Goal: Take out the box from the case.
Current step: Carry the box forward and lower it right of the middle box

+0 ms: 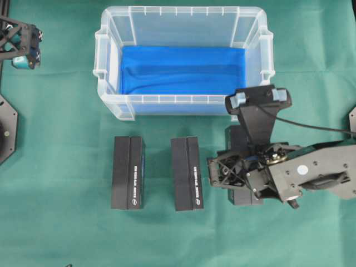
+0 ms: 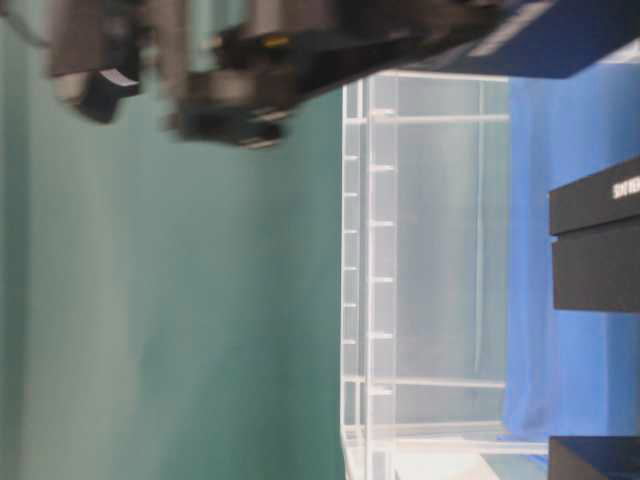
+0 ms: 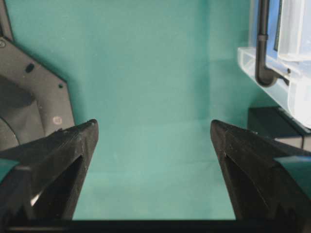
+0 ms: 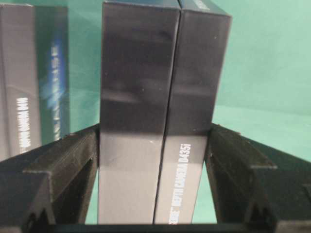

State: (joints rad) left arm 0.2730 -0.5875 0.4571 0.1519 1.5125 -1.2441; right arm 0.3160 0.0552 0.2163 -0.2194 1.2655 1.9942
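Note:
My right gripper has the held black box (image 1: 243,197) in line with the middle box and clear of the case. My right gripper should now lower it until it rests on green cloth (image 1: 216,198).
The case (image 1: 178,99), a clear plastic bin, stands at the back with only a blue cloth (image 1: 183,69) in it. Three black boxes are outside it, in a row in front of it. My right gripper (image 1: 240,167) is over the rightmost box (image 1: 236,136), mostly hiding it. In the right wrist view its fingers press both long sides of this box (image 4: 160,73), so the right gripper (image 4: 153,128) is shut on it. My left gripper (image 1: 25,47) hangs at the far left, well away from the boxes. It is wide open over bare cloth (image 3: 153,126).
Two more black boxes (image 1: 128,172) (image 1: 187,173) lie side by side left of the held one, on the green table cloth (image 1: 67,222). The case corner (image 3: 296,73) shows at the right of the left wrist view. A black cable (image 1: 317,127) runs from the right arm.

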